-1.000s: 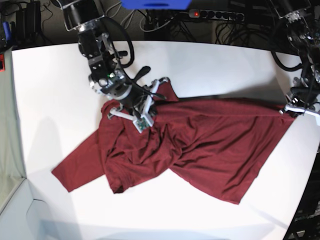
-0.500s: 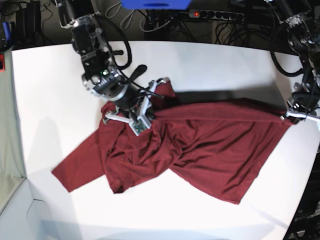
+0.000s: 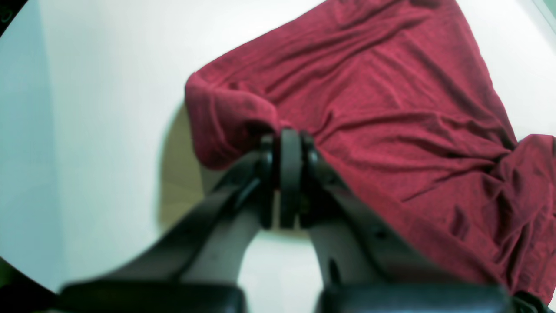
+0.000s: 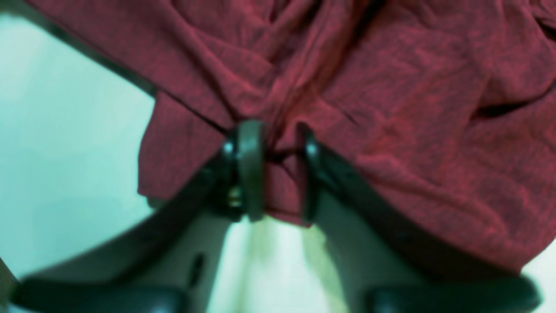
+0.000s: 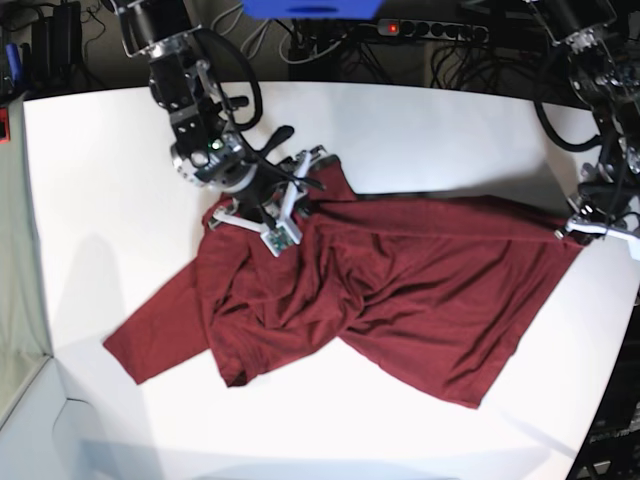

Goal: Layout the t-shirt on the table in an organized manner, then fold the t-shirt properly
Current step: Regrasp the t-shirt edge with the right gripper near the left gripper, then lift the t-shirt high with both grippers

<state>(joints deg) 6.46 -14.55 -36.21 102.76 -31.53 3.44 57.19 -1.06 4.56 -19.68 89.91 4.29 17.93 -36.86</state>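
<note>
The maroon t-shirt is in bunched folds (image 5: pixel 285 292) below its stretched edge (image 5: pixel 320 208), so the robot's right gripper should pinch that edge before both grippers lift the t-shirt and swing it open.
The maroon t-shirt (image 5: pixel 400 290) lies rumpled across the white table (image 5: pixel 420 130), with one sleeve pointing to the near left. My right gripper (image 5: pixel 290 205) is at the shirt's bunched upper-left part. In the right wrist view its fingers (image 4: pixel 249 165) stand apart, and a fold of t-shirt (image 4: pixel 391 108) sits loosely in the gap of the right gripper (image 4: pixel 280 150). At the far right, my left gripper (image 5: pixel 577 228) is shut on the shirt's stretched corner. The left wrist view shows the left gripper (image 3: pixel 289 132) pinching the t-shirt (image 3: pixel 391 108) edge well above the table (image 3: pixel 108 130).
Beyond the table's far edge are a power strip (image 5: pixel 430 30), cables and a blue object (image 5: pixel 310 8). The table's curved edge runs close behind my left gripper on the right. A grey panel (image 5: pixel 15 280) borders the left side.
The right gripper's jaws have parted from shut, and that arm has shifted slightly toward the far side. The left gripper keeps its hold on the corner, nearly still.
</note>
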